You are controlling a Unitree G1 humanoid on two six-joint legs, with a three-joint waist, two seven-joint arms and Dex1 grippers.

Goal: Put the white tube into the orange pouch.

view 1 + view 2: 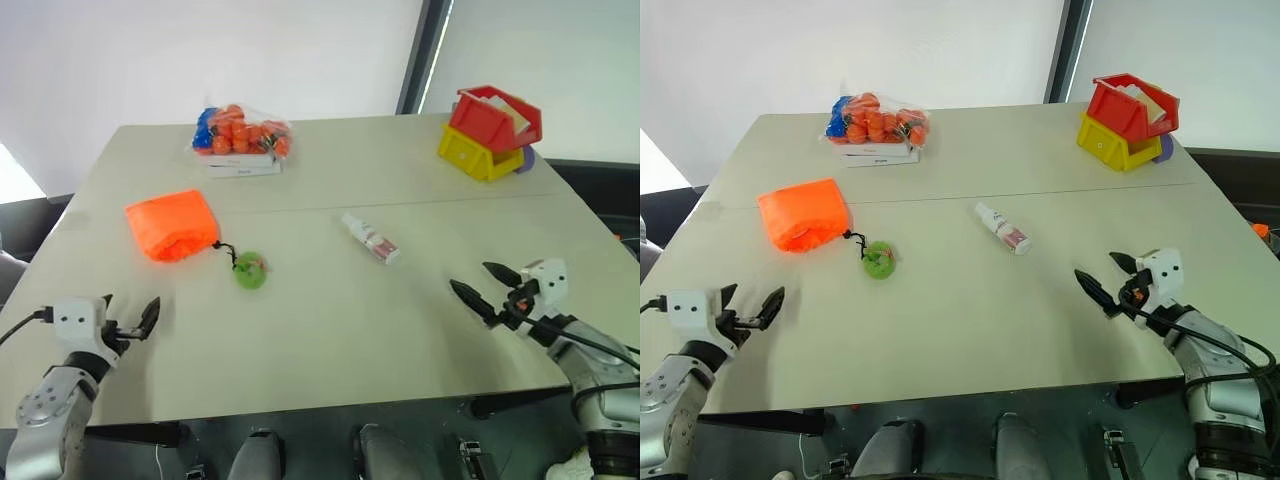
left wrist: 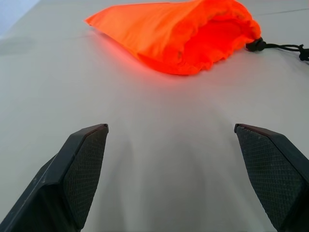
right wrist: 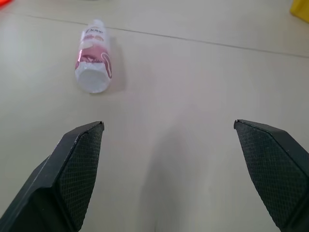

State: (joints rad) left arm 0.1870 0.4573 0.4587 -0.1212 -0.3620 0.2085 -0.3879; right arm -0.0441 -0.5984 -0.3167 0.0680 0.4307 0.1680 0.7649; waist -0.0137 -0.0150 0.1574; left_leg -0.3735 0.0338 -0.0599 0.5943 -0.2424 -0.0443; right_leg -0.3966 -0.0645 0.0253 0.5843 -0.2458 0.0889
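Note:
The orange pouch's rim (image 1: 198,245) is loose and wrinkled around its opening, so the orange pouch will fold at the robot's left gripper and come along limply when the robot pulls.
The white tube (image 1: 370,238) with a pink label lies flat near the middle of the table; it also lies ahead of my right fingers (image 3: 93,60). The orange pouch (image 1: 172,224) rests on the left half of the table, its gathered mouth facing the front right. Its black cord runs to a green round thing (image 1: 250,270). My left gripper (image 1: 129,316) hovers open near the front left edge, well short of the pouch (image 2: 178,36). My right gripper (image 1: 485,285) stands open at the front right, apart from the tube, nothing between its fingers.
A clear bag of orange and blue balls (image 1: 240,133) sits on a white box at the back left. Red and yellow bins (image 1: 488,131) are stacked at the back right corner. A seam crosses the table (image 1: 320,330) from left to right.

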